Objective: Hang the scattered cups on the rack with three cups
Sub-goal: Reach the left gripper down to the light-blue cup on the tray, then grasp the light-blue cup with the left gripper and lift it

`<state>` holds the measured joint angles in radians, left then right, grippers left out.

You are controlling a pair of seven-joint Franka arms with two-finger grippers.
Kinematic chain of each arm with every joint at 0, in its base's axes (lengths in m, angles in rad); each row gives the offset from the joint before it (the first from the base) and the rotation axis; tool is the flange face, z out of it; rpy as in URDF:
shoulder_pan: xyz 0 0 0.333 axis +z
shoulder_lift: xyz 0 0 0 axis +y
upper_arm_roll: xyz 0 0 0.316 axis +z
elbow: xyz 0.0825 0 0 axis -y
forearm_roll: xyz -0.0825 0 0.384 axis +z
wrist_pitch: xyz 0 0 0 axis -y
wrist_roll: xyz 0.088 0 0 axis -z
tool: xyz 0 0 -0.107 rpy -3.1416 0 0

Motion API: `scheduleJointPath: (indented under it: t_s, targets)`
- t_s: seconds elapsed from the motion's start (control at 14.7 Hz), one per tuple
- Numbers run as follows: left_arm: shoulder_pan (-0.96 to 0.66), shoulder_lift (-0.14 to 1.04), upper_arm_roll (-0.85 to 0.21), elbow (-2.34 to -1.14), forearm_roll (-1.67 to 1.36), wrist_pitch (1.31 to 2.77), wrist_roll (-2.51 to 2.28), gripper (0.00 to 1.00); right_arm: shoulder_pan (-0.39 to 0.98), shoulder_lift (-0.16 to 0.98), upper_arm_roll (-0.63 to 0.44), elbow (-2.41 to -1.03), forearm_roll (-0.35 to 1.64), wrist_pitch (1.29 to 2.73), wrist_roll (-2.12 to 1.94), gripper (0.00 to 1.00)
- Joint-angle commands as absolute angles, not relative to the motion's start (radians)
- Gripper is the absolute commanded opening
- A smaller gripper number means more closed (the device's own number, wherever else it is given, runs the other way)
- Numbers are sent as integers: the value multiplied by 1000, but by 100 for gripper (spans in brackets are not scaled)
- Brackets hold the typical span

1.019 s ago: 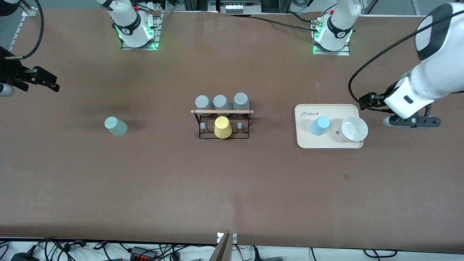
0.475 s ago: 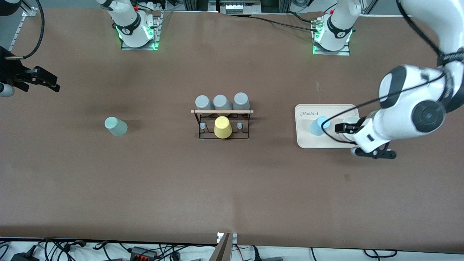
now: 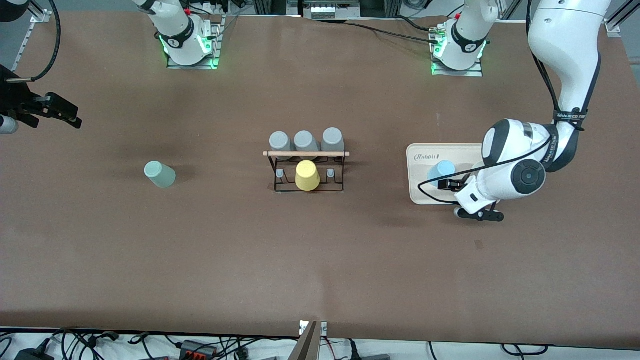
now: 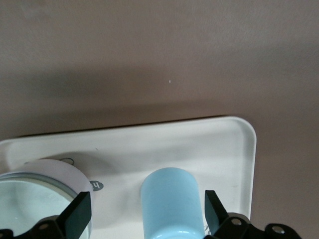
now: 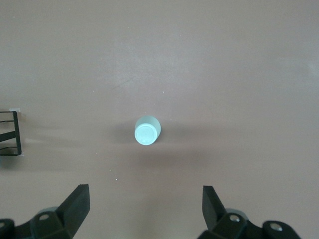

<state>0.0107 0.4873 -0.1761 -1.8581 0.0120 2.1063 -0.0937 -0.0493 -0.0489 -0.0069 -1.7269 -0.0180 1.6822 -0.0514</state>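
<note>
I expect the light blue cup to stay hanging at a slant when I lower it over the empty peg, because the yellow tumbler leans base-up alongside.
The light blue cup stands on the cream tray toward the left arm's end of the table. My left gripper is low over the tray and open. In the left wrist view the blue cup sits between its two fingers without touching them. The sage green cup stands on the bare table toward the right arm's end. My right gripper is open and empty, waiting high near that end; its wrist view looks down on the green cup. The black wire rack stands mid-table.
Three grey tumblers sit along the rack's wooden rod, and a yellow tumbler sits on its middle peg nearer the front camera. A white bowl stands on the tray beside the blue cup.
My left arm has swung in from the table's end and come down over the tray, bringing its open fingers around the blue cup. The right arm has not moved.
</note>
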Motion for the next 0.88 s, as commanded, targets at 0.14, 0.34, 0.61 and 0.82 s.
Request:
scheduleJointPath:
  t_s: [0.14, 0.34, 0.61, 0.82]
  targets:
    - [43, 413, -230, -1966, -54, 2089, -91, 100, -52, -57, -3, -1730, -9, 1681, -57, 100]
    - [43, 413, -244, -1989, -54, 2089, -92, 100, -54, -54, -3, -1730, -12, 1683, -57, 100]
    - [44, 419, -242, -1999, -54, 2092, -92, 100, -58, -48, -5, -1730, -12, 1683, -57, 100]
    - [49, 419, -242, -1999, -52, 2089, -92, 64, -55, -49, -5, -1730, -12, 1687, -57, 100]
